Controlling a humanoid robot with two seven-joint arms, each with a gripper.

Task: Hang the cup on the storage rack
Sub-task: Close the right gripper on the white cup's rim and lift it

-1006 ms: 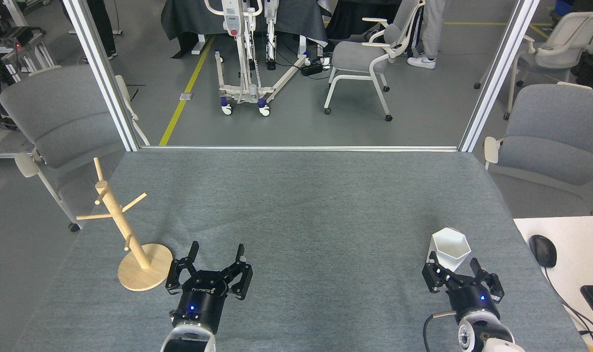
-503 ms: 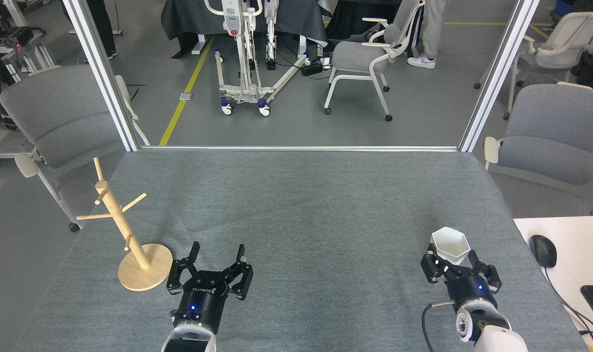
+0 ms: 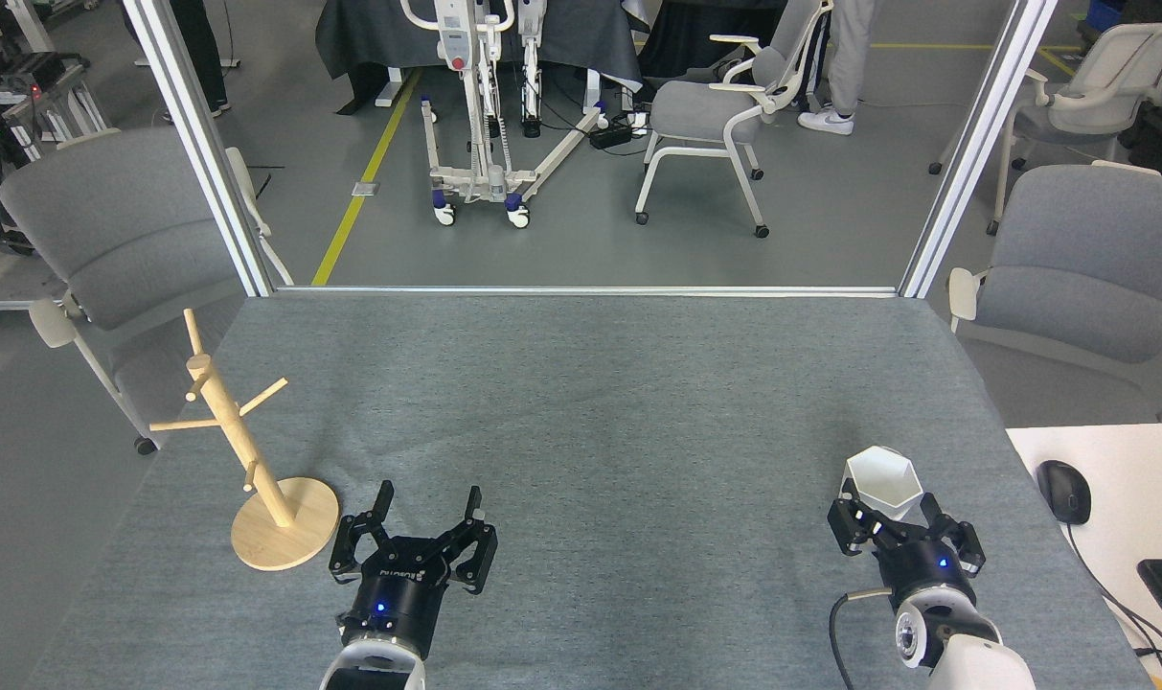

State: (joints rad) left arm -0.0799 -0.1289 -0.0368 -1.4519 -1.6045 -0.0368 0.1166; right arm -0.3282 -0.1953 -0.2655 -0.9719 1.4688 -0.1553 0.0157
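I expect the cup to be empty when I carry it to the storage rack, because plain white walls show inside its opening.
The white faceted cup stands upright on the grey table at the near right. My right gripper is open, with a dark finger on each side of the cup's lower part; I cannot tell whether they touch it. The cup's base and handle are hidden behind the gripper. The wooden storage rack stands at the near left on its round base, with bare pegs. Just right of that base my left gripper is open and holds nothing.
The grey table runs to a metal frame at the back. A white desk with a mouse and a keyboard adjoins at the right. Grey chairs stand off both table sides.
My right gripper has shifted a little forward and left around the cup's base. The left gripper has dropped slightly. The rack has not moved.
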